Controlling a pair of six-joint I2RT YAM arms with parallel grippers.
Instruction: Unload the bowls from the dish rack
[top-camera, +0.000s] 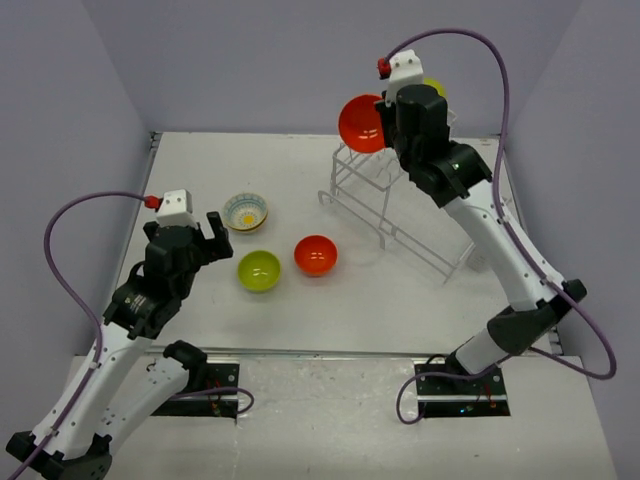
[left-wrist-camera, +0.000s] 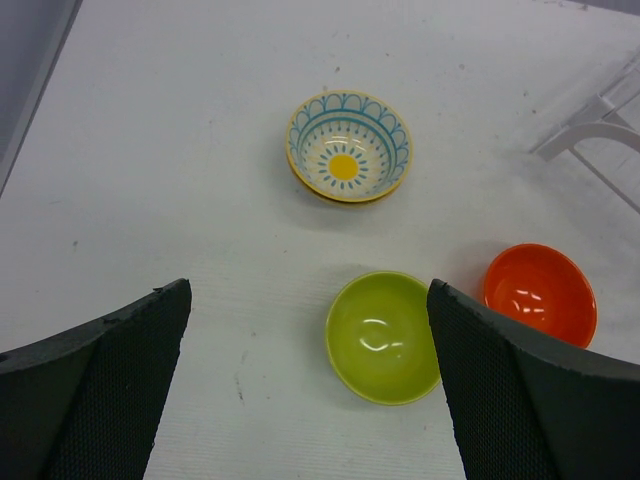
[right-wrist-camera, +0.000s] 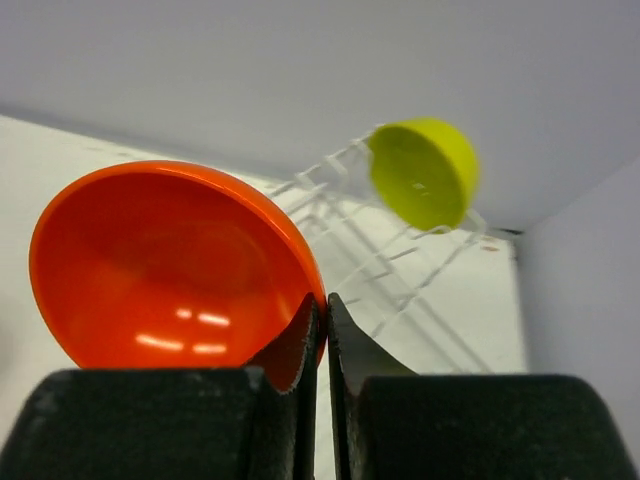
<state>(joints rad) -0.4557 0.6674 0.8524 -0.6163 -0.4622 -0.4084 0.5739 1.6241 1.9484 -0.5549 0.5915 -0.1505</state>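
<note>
The other orange-red bowl stands open and empty. My right gripper should go on carrying the held bowl by its rim until it sits nested in that bowl.
My right gripper is shut on the rim of an orange-red bowl, holding it in the air above the white wire dish rack; the wrist view shows the bowl pinched between the fingertips. A yellow-green bowl still stands in the rack, mostly hidden behind the arm from above. On the table lie a cream bowl with blue rim, a lime-green bowl and another orange-red bowl. My left gripper is open and empty, hovering left of them.
The rack's long sloping rails reach toward the table's right front. Grey walls close in the left, back and right sides. The table's front edge runs just ahead of the arm bases.
</note>
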